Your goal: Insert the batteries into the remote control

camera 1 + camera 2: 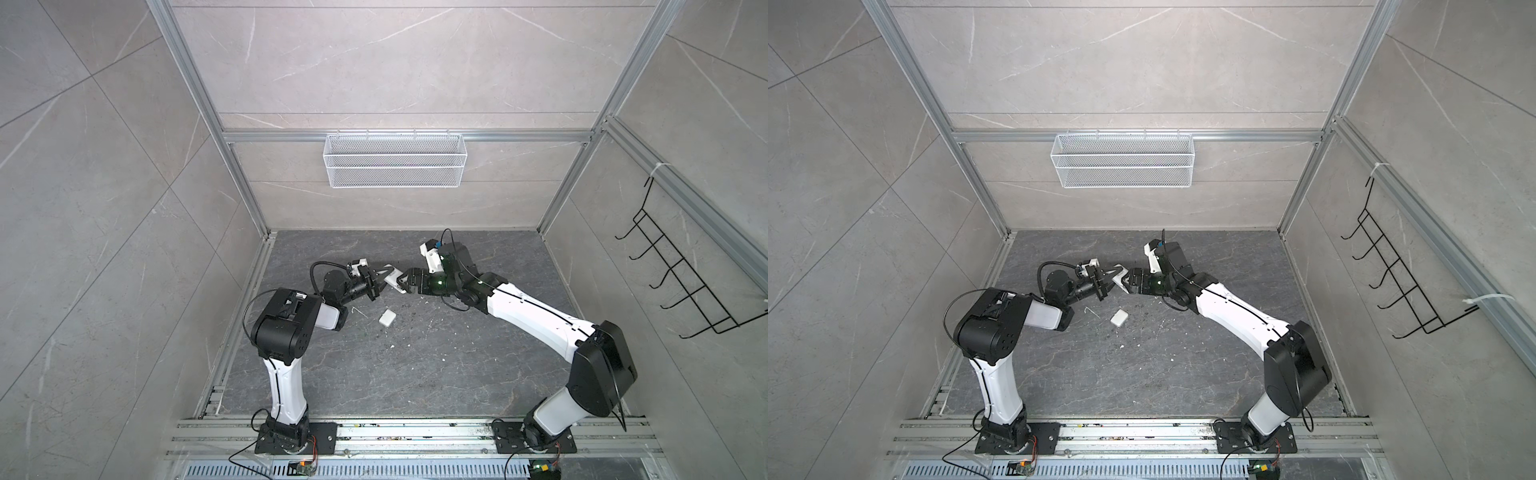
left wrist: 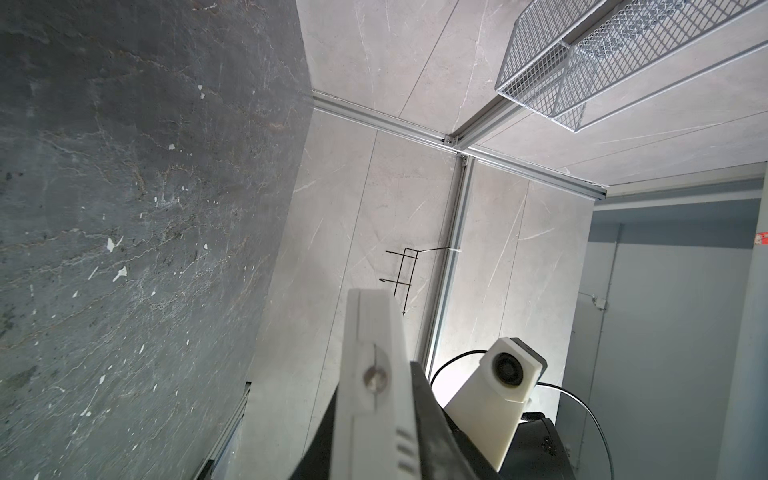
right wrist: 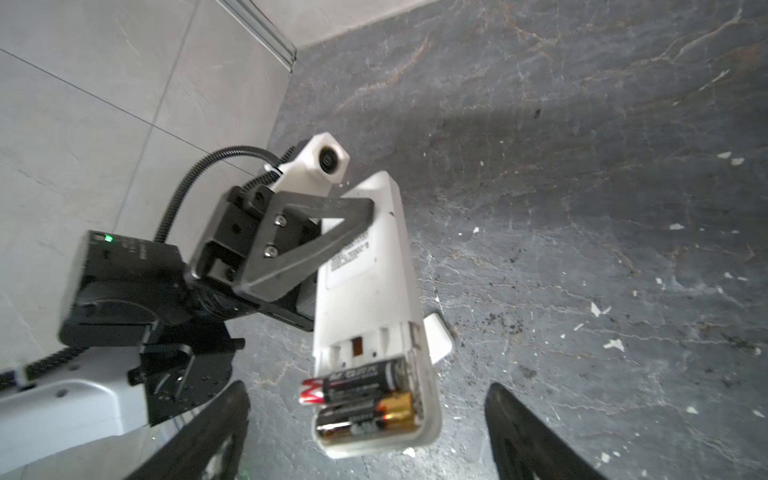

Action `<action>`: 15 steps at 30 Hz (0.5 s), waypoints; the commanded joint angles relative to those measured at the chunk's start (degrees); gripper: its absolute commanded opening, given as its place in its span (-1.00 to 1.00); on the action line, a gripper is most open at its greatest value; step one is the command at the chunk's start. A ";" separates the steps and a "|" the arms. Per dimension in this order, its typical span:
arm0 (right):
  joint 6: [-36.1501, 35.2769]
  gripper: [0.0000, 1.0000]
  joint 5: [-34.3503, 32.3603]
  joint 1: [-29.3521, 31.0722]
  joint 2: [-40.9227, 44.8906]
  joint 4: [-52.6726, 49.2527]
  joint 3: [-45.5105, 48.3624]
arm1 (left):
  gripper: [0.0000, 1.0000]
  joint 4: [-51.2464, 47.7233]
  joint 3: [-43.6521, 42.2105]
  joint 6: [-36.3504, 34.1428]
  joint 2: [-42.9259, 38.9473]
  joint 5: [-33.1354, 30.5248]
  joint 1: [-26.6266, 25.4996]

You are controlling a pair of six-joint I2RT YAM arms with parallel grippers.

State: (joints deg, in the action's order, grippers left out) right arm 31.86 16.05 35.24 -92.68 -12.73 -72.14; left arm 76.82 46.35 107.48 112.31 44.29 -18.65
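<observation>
The upper battery's red-marked end [image 3: 313, 391] sticks out past the compartment's side, so my right gripper should squeeze across the compartment [image 3: 368, 401] first, then turn and pinch the remote from front to back.
My left gripper [image 1: 383, 275] is shut on the white remote control [image 1: 394, 279], holding it above the floor with its back towards the right wrist camera. In the left wrist view the remote [image 2: 372, 374] stands edge-on between the dark fingers [image 2: 428, 407]. The battery compartment is uncovered and two batteries lie side by side in it. The upper battery [image 3: 359, 380] juts its red-marked end past the compartment's side; the gold-ended one [image 3: 368, 415] sits within. My right gripper [image 3: 370, 434] is open, its fingers [image 3: 216, 428] wide on either side of that end, touching nothing.
The small white cover piece [image 1: 387, 318] lies on the dark floor below the grippers, among white specks of debris [image 1: 392, 346]. A white mesh basket [image 1: 395, 160] hangs on the back wall and a black hook rack [image 1: 685, 282] on the right wall.
</observation>
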 commanded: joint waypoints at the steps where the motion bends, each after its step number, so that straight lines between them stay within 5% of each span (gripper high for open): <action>1: -3.90 0.76 1.05 0.58 -1.03 -2.09 -2.30 | -1.00 4.17 0.14 0.62 -2.37 1.60 0.14; 15: -3.21 0.63 0.92 1.21 -2.56 -0.88 -3.44 | -1.00 4.18 0.15 0.62 -2.18 1.83 0.11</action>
State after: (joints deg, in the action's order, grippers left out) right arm 28.88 16.38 35.99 -94.54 -13.89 -73.84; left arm 76.84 46.35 108.03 112.31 45.12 -18.65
